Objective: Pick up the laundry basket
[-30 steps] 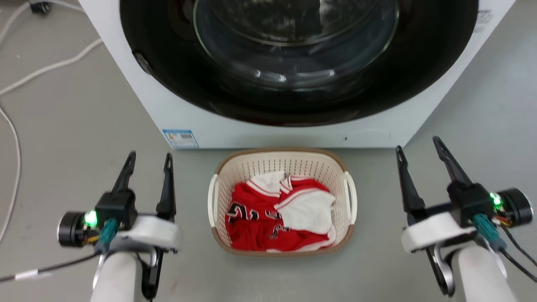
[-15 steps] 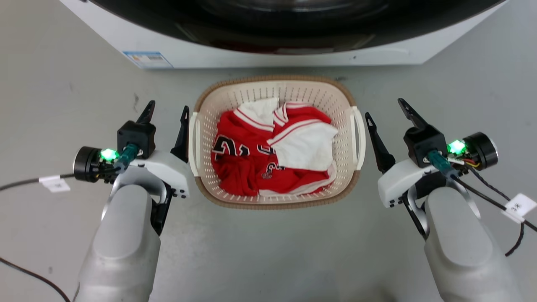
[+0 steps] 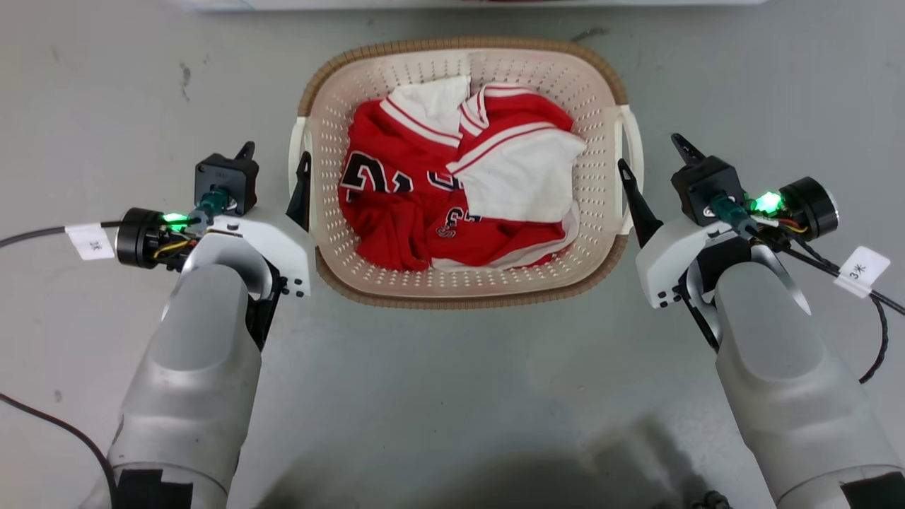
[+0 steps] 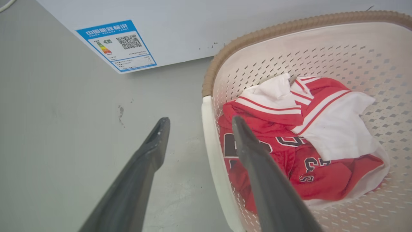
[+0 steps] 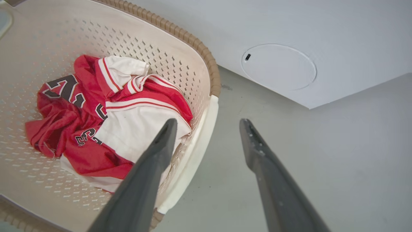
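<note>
I expect the white handle (image 3: 296, 157) to stay in line and bring the basket up level when I lift, because the handle runs straight on from the basket's brown rim (image 3: 307, 102).
The laundry basket (image 3: 459, 300), cream with a brown rim, stands on the grey floor and holds a crumpled red and white jersey (image 3: 452, 184). My left gripper (image 3: 275, 157) is open beside the white left handle (image 3: 295, 152). In the left wrist view this gripper (image 4: 199, 120) straddles that handle (image 4: 212, 151), one finger over the basket's inside and one outside. My right gripper (image 3: 649, 151) is open beside the right handle (image 3: 634, 141). The right wrist view shows the right gripper (image 5: 208, 121) straddling its handle (image 5: 199, 141) in the same way. Neither gripper holds anything.
The white washing machine (image 4: 193, 25) stands close behind the basket, with a blue label (image 4: 116, 45) on its lower front and a round cover (image 5: 278, 66) on it. Tagged cables (image 3: 35, 233) trail from both wrists (image 3: 877, 339). Bare grey floor lies around the basket.
The head camera has tipped down, so the washer has slid up almost out of the picture. Both grippers have moved inward from wide of the basket to its side handles, still open.
</note>
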`<state>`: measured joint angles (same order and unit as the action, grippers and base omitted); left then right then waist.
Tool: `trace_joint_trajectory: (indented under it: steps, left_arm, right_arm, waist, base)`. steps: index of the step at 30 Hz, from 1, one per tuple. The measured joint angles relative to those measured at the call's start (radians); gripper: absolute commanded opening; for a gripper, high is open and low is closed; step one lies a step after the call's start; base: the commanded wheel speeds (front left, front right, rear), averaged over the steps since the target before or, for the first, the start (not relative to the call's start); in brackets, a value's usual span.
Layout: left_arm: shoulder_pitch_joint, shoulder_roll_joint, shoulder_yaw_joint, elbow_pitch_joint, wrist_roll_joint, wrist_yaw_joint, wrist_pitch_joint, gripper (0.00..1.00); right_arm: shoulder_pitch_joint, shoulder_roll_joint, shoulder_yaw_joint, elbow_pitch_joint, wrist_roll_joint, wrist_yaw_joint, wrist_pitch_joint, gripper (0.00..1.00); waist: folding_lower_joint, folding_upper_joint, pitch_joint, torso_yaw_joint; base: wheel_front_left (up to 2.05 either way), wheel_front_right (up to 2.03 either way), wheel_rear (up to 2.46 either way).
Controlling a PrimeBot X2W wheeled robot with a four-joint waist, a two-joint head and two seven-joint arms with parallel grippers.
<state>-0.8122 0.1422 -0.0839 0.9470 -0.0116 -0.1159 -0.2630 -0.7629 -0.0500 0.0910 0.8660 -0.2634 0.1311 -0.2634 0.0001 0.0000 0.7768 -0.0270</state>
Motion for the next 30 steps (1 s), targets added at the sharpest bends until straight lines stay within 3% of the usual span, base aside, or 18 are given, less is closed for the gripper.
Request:
trace_joint_trajectory:
  steps: [12,23,24,25,30]
  left_arm:
    - [-0.093,0.001,-0.034,0.115,-0.009,-0.007,0.0,1.0]
    - [-0.144,-0.01,-0.072,0.211,-0.021,-0.011,0.0,1.0]
    - [-0.148,-0.012,-0.075,0.217,-0.021,-0.012,0.0,0.22]
    - [-0.151,-0.014,-0.078,0.225,-0.024,-0.012,0.0,0.0]
    - [-0.162,-0.033,-0.096,0.24,-0.038,-0.013,0.0,0.0]
  right_arm:
    - [-0.095,0.0,0.007,0.117,-0.004,0.0,0.0,1.0]
    - [-0.138,0.0,0.011,0.193,-0.003,0.0,0.0,1.0]
    - [-0.14,0.0,0.013,0.2,0.0,0.0,0.0,0.42]
    - [-0.141,0.0,0.014,0.205,0.003,0.0,0.0,0.0]
    - [-0.151,0.012,0.015,0.217,0.01,0.0,0.0,0.0]
  waist:
    - [0.0,0.0,0.114,0.005]
    - [0.0,0.0,0.154,0.008]
    - [0.0,0.0,0.156,0.009]
    - [0.0,0.0,0.156,0.009]
    - [0.0,0.0,0.154,0.01]
  base:
    - [0.0,0.0,0.0]
    - [0.0,0.0,0.0]
    - [0.0,0.0,0.0]
    - [0.0,0.0,0.0]
    - [0.0,0.0,0.0]
